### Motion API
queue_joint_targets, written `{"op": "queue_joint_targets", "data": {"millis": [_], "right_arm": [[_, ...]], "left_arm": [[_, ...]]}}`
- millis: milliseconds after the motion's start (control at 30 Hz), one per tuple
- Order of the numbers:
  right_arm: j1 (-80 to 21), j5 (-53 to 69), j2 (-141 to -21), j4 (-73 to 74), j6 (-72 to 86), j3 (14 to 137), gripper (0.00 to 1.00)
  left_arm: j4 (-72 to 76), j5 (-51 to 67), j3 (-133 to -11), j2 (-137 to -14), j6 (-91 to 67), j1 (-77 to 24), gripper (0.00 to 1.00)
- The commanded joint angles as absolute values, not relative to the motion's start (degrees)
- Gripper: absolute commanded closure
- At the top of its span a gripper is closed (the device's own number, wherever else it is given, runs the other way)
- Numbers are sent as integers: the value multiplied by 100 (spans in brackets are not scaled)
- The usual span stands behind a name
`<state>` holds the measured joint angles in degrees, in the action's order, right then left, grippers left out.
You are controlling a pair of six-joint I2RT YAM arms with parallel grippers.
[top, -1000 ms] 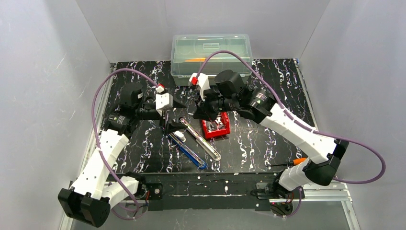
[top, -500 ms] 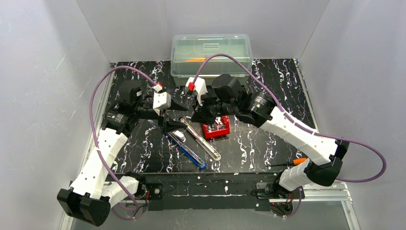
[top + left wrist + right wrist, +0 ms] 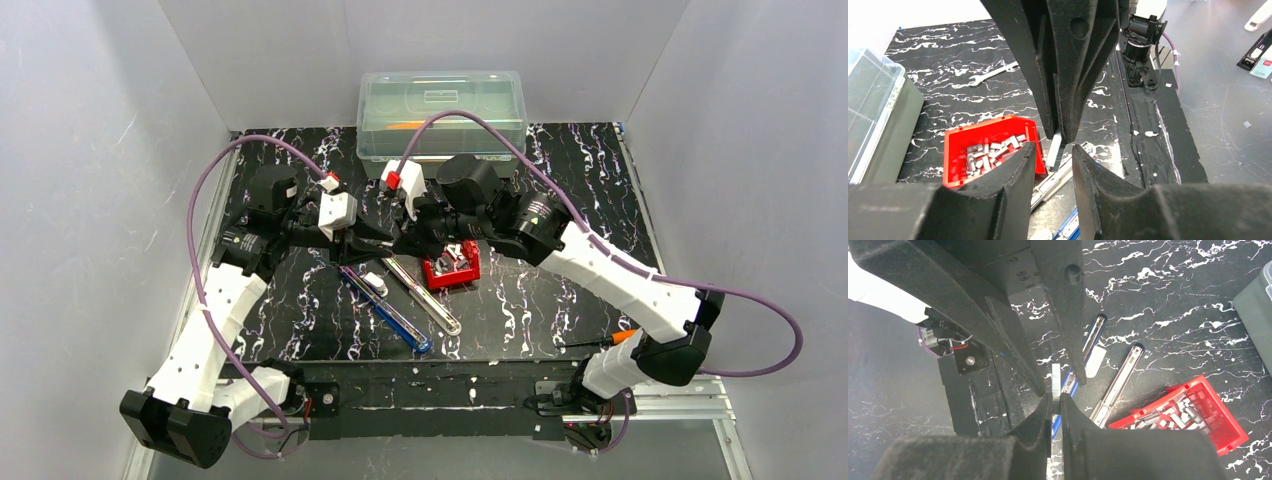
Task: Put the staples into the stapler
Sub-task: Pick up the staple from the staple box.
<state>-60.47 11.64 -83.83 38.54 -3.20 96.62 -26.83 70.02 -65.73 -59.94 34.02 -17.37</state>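
Note:
Next, my left gripper takes the strip's loose end (image 3: 1053,161) and turns it before giving it back, because my right gripper is pinching the strip of staples across its thin side (image 3: 1056,401).
My right gripper (image 3: 1055,399) is shut on one strip of staples (image 3: 1056,382), which stands out beyond its tips. In the left wrist view that strip (image 3: 1054,150) hangs between the fingers of my left gripper (image 3: 1053,146), which is open, with a small gap on each side. The two grippers meet tip to tip above the mat (image 3: 385,241). Below them the stapler lies opened out, with its blue base (image 3: 392,314) beside its silver rail (image 3: 425,298). A red bin (image 3: 452,265) to the right holds several loose staples (image 3: 990,150).
A clear lidded plastic box (image 3: 441,112) stands at the back of the black marbled mat. A wrench (image 3: 990,74) lies on the mat to the right of the red bin. An orange-handled tool (image 3: 628,337) rests at the front right edge.
The left gripper's jaws have narrowed around the strip. The right gripper has moved left with the strip, bringing it between the left fingers.

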Motion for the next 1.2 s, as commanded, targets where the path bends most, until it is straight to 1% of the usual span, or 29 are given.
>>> {"op": "queue_joint_targets", "data": {"millis": [0, 67, 133, 167, 200, 300, 333, 367, 400, 467, 533, 600, 667, 733, 833, 967, 1167], "right_arm": [[-6095, 1062, -8441, 3604, -324, 9947, 97], [-6108, 1055, -8467, 3617, -312, 9949, 96], [-6117, 990, -8482, 3641, -288, 9925, 91], [-6117, 959, -8477, 3653, -284, 9907, 89], [-6113, 924, -8469, 3656, -278, 9885, 88], [-6111, 875, -8395, 3652, -230, 9816, 82], [-6111, 860, -8368, 3648, -217, 9795, 76], [-6109, 838, -8341, 3640, -193, 9792, 69], [-6108, 801, -8314, 3636, -153, 9795, 59], [-6104, 747, -8261, 3659, -93, 9837, 45], [-6065, 890, -8236, 3753, -37, 9921, 36], [-5896, 1345, -8248, 3871, 107, 10060, 30], [-5534, 2110, -8281, 3950, 300, 10164, 28], [-4949, 3027, -8320, 3894, 698, 10174, 26], [-4183, 4199, -8351, 3467, 1313, 9948, 26], [-4101, 4585, -8461, 3417, 1358, 9930, 24], [-4197, 4778, -8586, 3433, 1148, 9724, 24]], "left_arm": [[-3010, 7204, -6801, -5945, 3721, -1721, 73], [-3015, 7175, -6817, -5944, 3803, -1718, 83], [-3035, 7130, -6829, -5942, 3902, -1720, 93], [-3056, 7095, -6829, -5938, 3962, -1716, 97], [-3123, 7059, -6828, -5933, 4059, -1722, 100], [-3307, 6983, -6815, -5902, 4389, -1721, 100], [-3350, 6960, -6805, -5888, 4488, -1718, 100], [-3375, 6937, -6796, -5867, 4578, -1718, 100], [-3413, 6914, -6780, -5851, 4687, -1721, 100], [-3474, 6873, -6744, -5781, 5095, -1720, 100], [-3480, 6812, -6682, -5698, 5497, -1720, 100], [-3497, 6750, -6616, -5568, 6063, -1726, 100], [-3562, 6695, -6453, -5361, 7006, -1723, 100], [-3594, 6651, -6047, -4996, 8288, -1731, 100], [-3595, 6632, -5519, -4551, 10191, -1737, 100], [-3603, 6692, -5274, -4361, 11355, -1743, 100], [-3604, 6809, -5314, -4529, 11705, -1746, 100]]}}
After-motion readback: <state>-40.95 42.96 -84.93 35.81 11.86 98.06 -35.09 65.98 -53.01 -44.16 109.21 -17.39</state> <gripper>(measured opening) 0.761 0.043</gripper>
